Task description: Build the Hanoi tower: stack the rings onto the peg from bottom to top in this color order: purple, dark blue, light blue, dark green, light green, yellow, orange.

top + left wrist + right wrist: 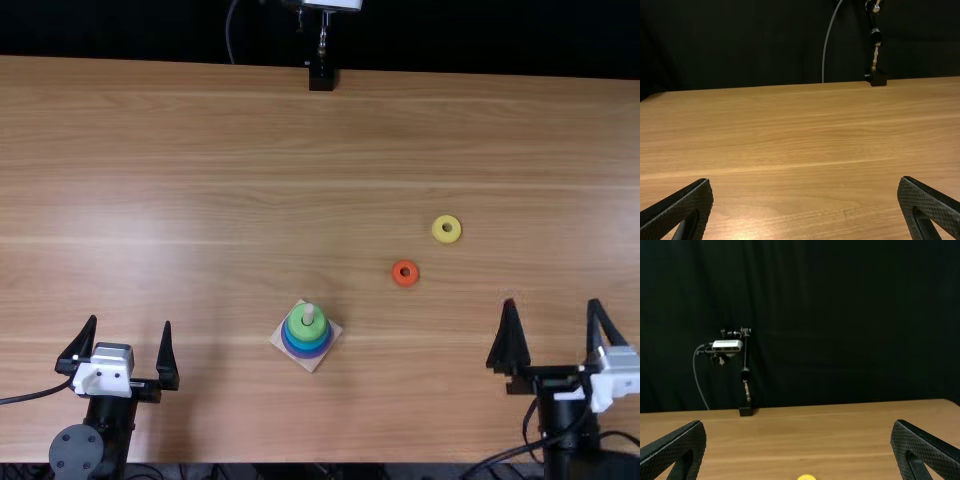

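Note:
The light peg (308,313) stands well above the green ring, so the yellow ring (447,229) will come to rest with the peg's tip still in sight when the robot lowers it.
The square wooden base (312,364) sits turned cornerwise near the table's middle front, its light peg (308,313) rising through a stack. Purple (306,351) lies lowest, blue above it, and a green ring (303,329) on top. Off to the right lie a loose orange ring (405,273) and, farther back, a yellow ring (447,229); part of the yellow ring (806,477) shows in the right wrist view. At the front left my left gripper (127,345) is open and holds nothing, also in its wrist view (805,207). My right gripper (552,318) (798,450) stands open at the front right.
A black camera stand (321,76) is at the table's far edge (180,63), with a cable behind it. Black cables run beside both arms at the near side. A dark curtain hangs behind the table.

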Controlling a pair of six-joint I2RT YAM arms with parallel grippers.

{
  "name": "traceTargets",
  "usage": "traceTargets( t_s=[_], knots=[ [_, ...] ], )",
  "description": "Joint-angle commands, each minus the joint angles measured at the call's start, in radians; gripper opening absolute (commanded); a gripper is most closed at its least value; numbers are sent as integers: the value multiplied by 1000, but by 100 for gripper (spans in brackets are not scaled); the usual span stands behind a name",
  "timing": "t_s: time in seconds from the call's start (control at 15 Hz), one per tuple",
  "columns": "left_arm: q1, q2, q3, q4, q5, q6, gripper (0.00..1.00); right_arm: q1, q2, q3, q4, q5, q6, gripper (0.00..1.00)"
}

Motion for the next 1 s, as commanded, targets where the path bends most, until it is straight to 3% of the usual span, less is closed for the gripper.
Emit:
traceTargets(
  t_s=[0.0, 0.47, 0.67, 0.93],
  knots=[
    [8, -13, -24, -3, 2, 8, 100, -6, 100, 87, 3, -5, 5, 100],
    [8, -13, -24, -3, 2, 8, 100, -4, 598, 313, 1, -11, -4, 100],
    [8, -13, -24, -3, 2, 8, 100, -4, 891, 443, -17, -13, -85, 100],
    [8, -13, -24, -3, 2, 8, 100, -6, 1167, 626, -273, -9, -93, 100]
  ],
)
